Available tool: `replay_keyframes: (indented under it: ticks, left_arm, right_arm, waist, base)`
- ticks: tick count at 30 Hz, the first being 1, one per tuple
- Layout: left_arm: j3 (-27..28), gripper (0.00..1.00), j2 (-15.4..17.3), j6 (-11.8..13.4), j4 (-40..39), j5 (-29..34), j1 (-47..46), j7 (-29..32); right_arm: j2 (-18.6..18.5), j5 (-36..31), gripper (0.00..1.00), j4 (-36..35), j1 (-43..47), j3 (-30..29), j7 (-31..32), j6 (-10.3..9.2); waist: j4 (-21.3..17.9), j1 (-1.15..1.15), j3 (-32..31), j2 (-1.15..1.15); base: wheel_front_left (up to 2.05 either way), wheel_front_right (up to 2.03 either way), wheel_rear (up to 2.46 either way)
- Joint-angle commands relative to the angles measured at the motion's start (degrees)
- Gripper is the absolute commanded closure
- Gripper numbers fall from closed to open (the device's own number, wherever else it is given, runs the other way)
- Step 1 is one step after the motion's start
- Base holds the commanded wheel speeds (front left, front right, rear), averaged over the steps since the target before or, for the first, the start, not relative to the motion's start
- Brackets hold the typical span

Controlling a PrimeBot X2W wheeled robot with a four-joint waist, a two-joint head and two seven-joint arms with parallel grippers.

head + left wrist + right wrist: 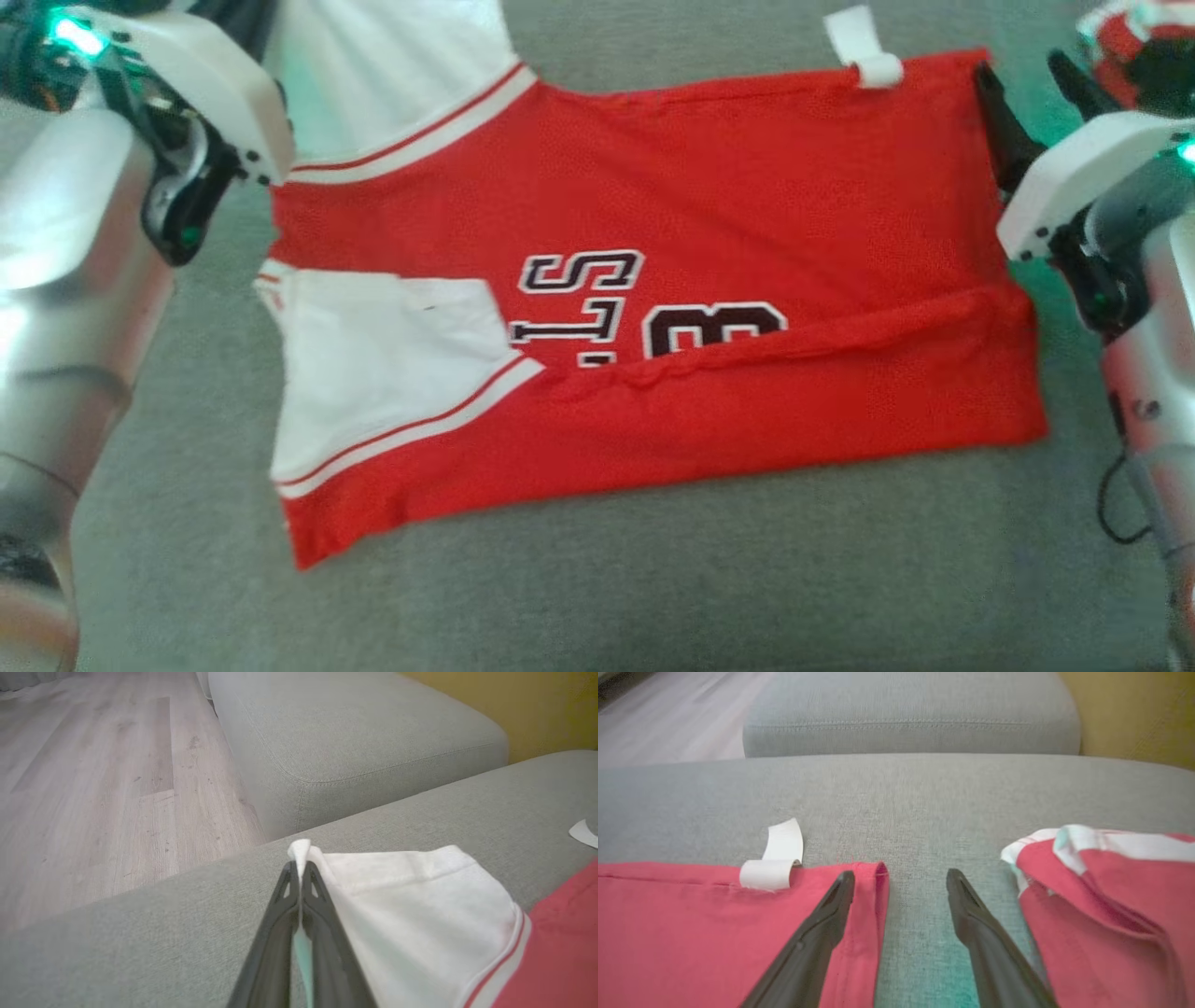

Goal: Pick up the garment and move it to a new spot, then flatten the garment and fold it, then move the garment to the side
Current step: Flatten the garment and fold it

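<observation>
The white tag (879, 71) curls out beyond the far hem (773, 78), so it should move along and stick out a little on the near side when I fold the garment.
The garment (747, 187) is a red jersey with white sleeves and black lettering. It lies spread on a grey cushion (653, 588), its near hem folded up over the lettering. My left gripper (299, 868) is shut on the tip of the far white sleeve (420, 905), next to the cushion's edge. My right gripper (1027, 79) stands open at the garment's far right corner (691, 928). One fingertip (845, 882) rests over the red hem, while the other (955, 877) is over bare cushion. A white tag (777, 858) curls from the far hem.
Another red and white cloth (1111, 896) lies bunched just right of my right gripper, also at the top right of the head view (1120, 37). Beyond the cushion are a second grey cushion (355, 732), wooden floor (93, 788) and a yellow sofa backrest (551, 704).
</observation>
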Motion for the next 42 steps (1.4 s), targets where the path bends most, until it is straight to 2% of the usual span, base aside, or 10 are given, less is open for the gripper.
replay_keyframes:
  ticks: [1,7,13,14,15,21,29,37,42]
  left_arm:
    - [1.1,1.00,2.1,0.1,-2.0,-0.5,-1.2,-0.6]
    - [-1.3,1.00,2.4,0.1,-6.7,-1.6,1.0,-0.9]
    - [-2.3,1.00,2.9,0.1,-8.7,-2.1,1.8,-0.6]
    - [-2.4,1.00,3.0,0.1,-8.7,-2.0,1.8,-0.5]
    - [-2.5,1.00,3.1,0.1,-8.7,-1.9,1.7,-0.5]
    - [-2.2,1.00,3.8,0.8,-7.9,-1.7,1.2,-0.9]
    - [0.0,1.00,4.6,3.1,-4.8,-0.7,-2.9,-5.0]
    - [1.8,1.00,2.6,4.8,1.3,1.5,-10.5,-11.9]
    - [1.9,1.00,0.5,3.8,5.3,1.7,-12.7,-15.2]
  right_arm:
    - [-1.1,0.0,0.00,-0.9,-1.7,1.2,0.3,-0.05]
    - [-3.5,2.0,0.00,5.1,-4.0,3.8,2.1,-0.05]
    - [-4.9,3.2,0.00,9.7,-5.9,7.2,3.1,-0.05]
    - [-4.9,3.5,0.21,10.3,-6.2,7.9,3.4,-0.05]
    - [-5.0,3.9,1.00,10.7,-6.6,8.5,3.5,-0.05]
    - [-5.0,5.9,1.00,10.9,-9.3,10.6,1.7,-0.05]
    - [-4.0,10.5,1.00,10.3,-16.1,9.7,-2.8,-0.05]
    - [-1.9,12.8,1.00,12.6,-24.2,7.8,-7.7,-0.05]
    - [-0.8,13.4,1.00,15.5,-27.1,7.1,-10.8,-0.05]
  waist:
    - [2.3,0.00,-0.6,0.00]
    - [5.1,0.00,-0.5,0.00]
    - [5.9,0.00,0.0,0.00]
    - [6.0,0.00,0.1,0.00]
    - [5.9,0.00,0.2,0.00]
    - [5.1,0.00,0.4,0.00]
    - [2.7,0.00,1.7,0.00]
    - [1.3,0.00,3.5,0.00]
    - [1.6,0.00,3.5,0.00]
  base:
    - [0.00,0.00,0.00]
    - [0.00,0.00,0.00]
    - [0.00,0.00,0.00]
    - [0.00,0.00,0.00]
    - [0.00,0.00,0.00]
    - [0.00,0.00,0.00]
    - [0.00,0.00,0.00]
    - [0.00,0.00,0.00]
    - [0.00,0.00,0.00]
